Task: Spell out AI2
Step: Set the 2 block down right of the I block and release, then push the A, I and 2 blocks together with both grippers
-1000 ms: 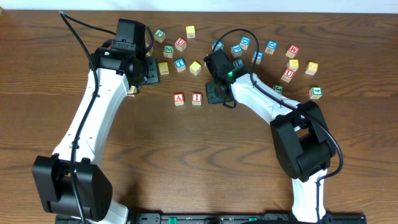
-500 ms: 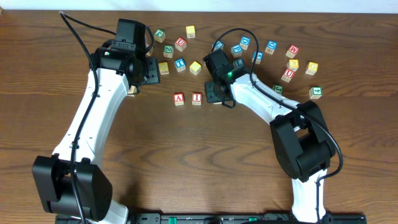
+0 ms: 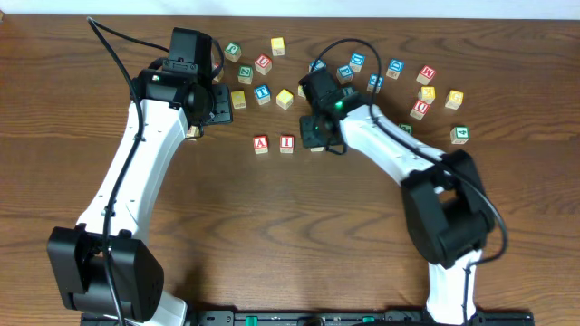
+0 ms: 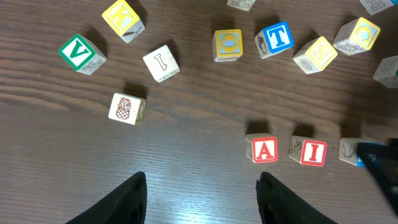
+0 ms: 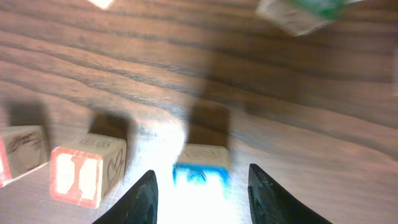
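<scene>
Gaps (image 3: 274, 145) separate the red "A" cube, the red "I" cube and the blue-edged cube, so the robot's left gripper should close and push the "A" (image 3: 261, 145) toward the "I".
The red "A" cube (image 3: 261, 143) and red "I" cube (image 3: 287, 142) sit side by side on the table's middle. My right gripper (image 3: 315, 136) hangs just right of the "I", hiding what is below it in the overhead view. In the right wrist view its open jaws straddle a blue-edged cube (image 5: 200, 165) without touching it; the blur hides its character. The "I" (image 5: 84, 171) lies left of it. The left wrist view shows the "A" (image 4: 265, 150), the "I" (image 4: 313, 152) and the blue-edged cube (image 4: 349, 151) in a row. My left gripper (image 4: 202, 186) is open and empty.
Several loose letter cubes lie along the back, from a green one (image 3: 234, 50) to another green one (image 3: 460, 134). Near the left gripper are a green V (image 4: 81, 53), a pineapple cube (image 4: 127, 107), a yellow O (image 4: 227, 45) and a blue T (image 4: 275, 38).
My right gripper has shifted slightly over the spot right of the "I" cube. The left arm and the "A" and "I" cubes have not moved.
</scene>
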You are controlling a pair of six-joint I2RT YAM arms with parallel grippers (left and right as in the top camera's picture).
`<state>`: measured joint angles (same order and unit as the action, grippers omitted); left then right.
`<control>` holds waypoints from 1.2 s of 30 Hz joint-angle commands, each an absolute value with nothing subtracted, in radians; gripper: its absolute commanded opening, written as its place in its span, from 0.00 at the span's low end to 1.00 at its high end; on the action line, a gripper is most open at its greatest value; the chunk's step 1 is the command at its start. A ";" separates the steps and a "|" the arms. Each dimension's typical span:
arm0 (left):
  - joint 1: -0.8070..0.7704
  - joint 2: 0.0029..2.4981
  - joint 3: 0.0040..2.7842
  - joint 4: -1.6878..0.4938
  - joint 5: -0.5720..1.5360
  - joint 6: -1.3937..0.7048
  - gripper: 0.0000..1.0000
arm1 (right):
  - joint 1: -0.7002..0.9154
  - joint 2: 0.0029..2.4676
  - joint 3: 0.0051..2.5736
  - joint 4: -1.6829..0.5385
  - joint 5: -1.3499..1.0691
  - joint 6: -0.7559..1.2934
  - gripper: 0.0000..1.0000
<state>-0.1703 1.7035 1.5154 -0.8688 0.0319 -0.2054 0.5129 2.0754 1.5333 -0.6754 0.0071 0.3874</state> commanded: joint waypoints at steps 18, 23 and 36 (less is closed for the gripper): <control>-0.199 1.771 1.433 -0.884 0.094 -0.268 0.36 | 0.408 2.049 1.536 -0.831 -0.010 0.411 0.32; -0.239 1.810 1.430 -0.884 0.094 -0.268 0.33 | 0.408 2.092 1.536 -0.820 -0.010 0.412 0.31; -0.247 1.908 1.430 -0.866 0.094 -0.295 0.29 | 0.416 2.141 1.533 -0.764 -0.061 0.411 0.31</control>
